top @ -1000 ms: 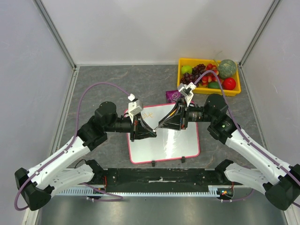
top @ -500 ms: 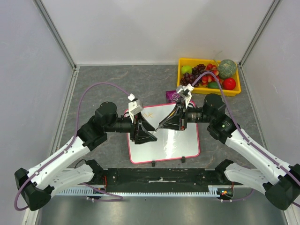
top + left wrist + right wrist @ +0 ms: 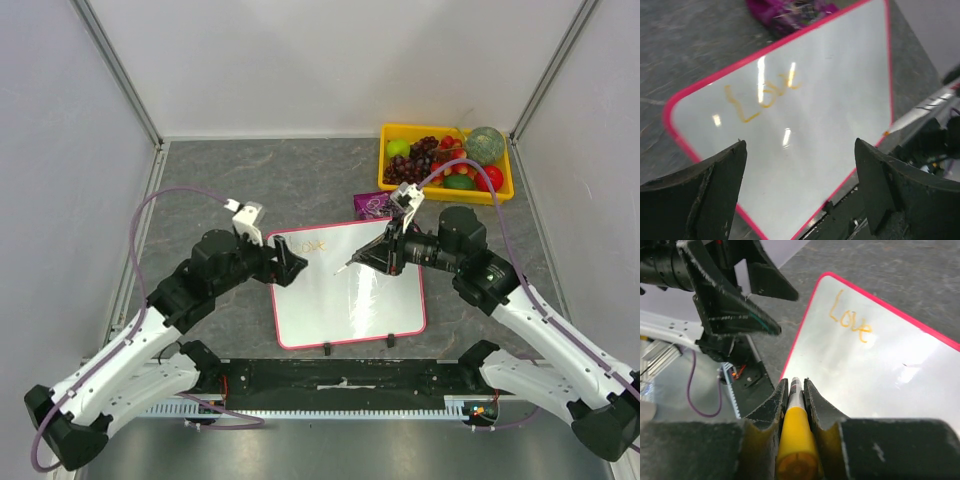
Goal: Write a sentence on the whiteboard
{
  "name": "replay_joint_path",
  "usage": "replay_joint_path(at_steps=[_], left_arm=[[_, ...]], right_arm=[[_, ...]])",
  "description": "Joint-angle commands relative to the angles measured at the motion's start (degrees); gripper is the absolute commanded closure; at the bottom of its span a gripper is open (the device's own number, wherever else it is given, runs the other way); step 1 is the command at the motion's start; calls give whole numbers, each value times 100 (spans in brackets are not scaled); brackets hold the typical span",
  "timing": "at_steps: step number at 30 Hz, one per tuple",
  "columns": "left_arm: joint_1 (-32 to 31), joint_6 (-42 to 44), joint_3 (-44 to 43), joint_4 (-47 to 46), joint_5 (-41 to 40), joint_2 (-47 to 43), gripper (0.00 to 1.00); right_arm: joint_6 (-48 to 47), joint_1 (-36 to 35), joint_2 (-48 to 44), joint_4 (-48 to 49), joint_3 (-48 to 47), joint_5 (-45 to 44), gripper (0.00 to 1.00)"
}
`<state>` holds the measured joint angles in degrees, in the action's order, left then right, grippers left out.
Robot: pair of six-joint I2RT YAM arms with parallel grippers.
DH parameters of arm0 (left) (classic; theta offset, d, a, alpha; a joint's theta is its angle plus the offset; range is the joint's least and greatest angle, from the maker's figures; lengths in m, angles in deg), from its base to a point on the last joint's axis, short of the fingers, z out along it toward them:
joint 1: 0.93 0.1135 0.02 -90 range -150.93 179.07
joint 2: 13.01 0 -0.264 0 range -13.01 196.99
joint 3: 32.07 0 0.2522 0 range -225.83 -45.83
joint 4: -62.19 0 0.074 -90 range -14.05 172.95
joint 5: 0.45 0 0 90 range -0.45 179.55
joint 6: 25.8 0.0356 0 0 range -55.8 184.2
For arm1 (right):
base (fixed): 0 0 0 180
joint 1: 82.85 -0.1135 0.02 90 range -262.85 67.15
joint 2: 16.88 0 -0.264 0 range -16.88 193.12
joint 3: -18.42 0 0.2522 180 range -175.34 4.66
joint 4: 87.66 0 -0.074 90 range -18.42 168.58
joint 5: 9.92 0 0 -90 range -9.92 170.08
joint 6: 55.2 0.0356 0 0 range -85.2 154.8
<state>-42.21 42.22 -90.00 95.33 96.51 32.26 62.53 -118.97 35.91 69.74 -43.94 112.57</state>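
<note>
My open left gripper is hanging over the whiteboard's flat side [image 3: 303, 290], so it should move back and grip the pink-red side frame [image 3: 274, 305] to hold the whiteboard steady while my right gripper writes.
The whiteboard [image 3: 350, 305] lies flat in mid-table, white with a pink-red frame. Of the sentence, one orange word, "Love" [image 3: 313, 245], shows near its far left corner, also legible in the left wrist view [image 3: 760, 95] and the right wrist view [image 3: 850, 320]. My right gripper [image 3: 375, 255] is shut on a yellow marker [image 3: 796, 425], whose pale front end pokes out past the fingertips over the board's middle. My left gripper [image 3: 297, 268] hangs open at the board's left edge, with nothing between its fingers [image 3: 725, 175].
A yellow tray [image 3: 385, 165] of fruit stands at the back right. A purple crumpled object [image 3: 370, 205] lies just beyond the board's far edge. The black base rail [image 3: 340, 375] runs along the near edge. Grey walls close in the sides.
My left gripper has opened and drawn back left from the board's middle to its left edge. My right gripper has stayed shut on the marker and shifted slightly right.
</note>
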Motion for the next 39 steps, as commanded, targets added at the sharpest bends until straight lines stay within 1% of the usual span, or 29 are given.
replay_joint_path(at_steps=[1,4,5,7,12,16,21,27,34,37,39], left_arm=[[698,-684,311,531,-1189,-396,7],[1488,-912,583,681,-820,-406,7],[1700,-1044,671,682,-758,-362,5],[2025,-1185,864,550,-381,-239,5],[2571,-1432,1672,-494,682,-247,5],[2677,-1651,2271,-1514,1272,-467,5],[2730,-1687,2605,-2157,1659,-520,5],[2765,-1626,2755,-2412,1852,-573,5],[2809,-1476,2702,-2271,1905,-476,6],[2818,-1397,2711,-2394,2046,-354,6],[2801,-1353,2711,-2569,2326,-187,8]], right_arm=[[-276,17,-208,-320,-238,-919,100],[-276,26,-296,-338,-176,-1086,100],[-285,26,-322,-346,-150,-1130,100],[-276,26,-384,-355,-97,-1218,100],[-320,26,-410,-408,-97,-1289,100],[-320,26,-428,-417,-62,-1342,100],[-303,26,-410,-408,-27,-1386,100],[-303,35,-410,-346,-18,-1438,100],[-268,26,-375,-224,-27,-1553,100],[-276,35,-331,-83,-62,-1483,100],[-250,26,-253,-4,-106,-1404,100]])
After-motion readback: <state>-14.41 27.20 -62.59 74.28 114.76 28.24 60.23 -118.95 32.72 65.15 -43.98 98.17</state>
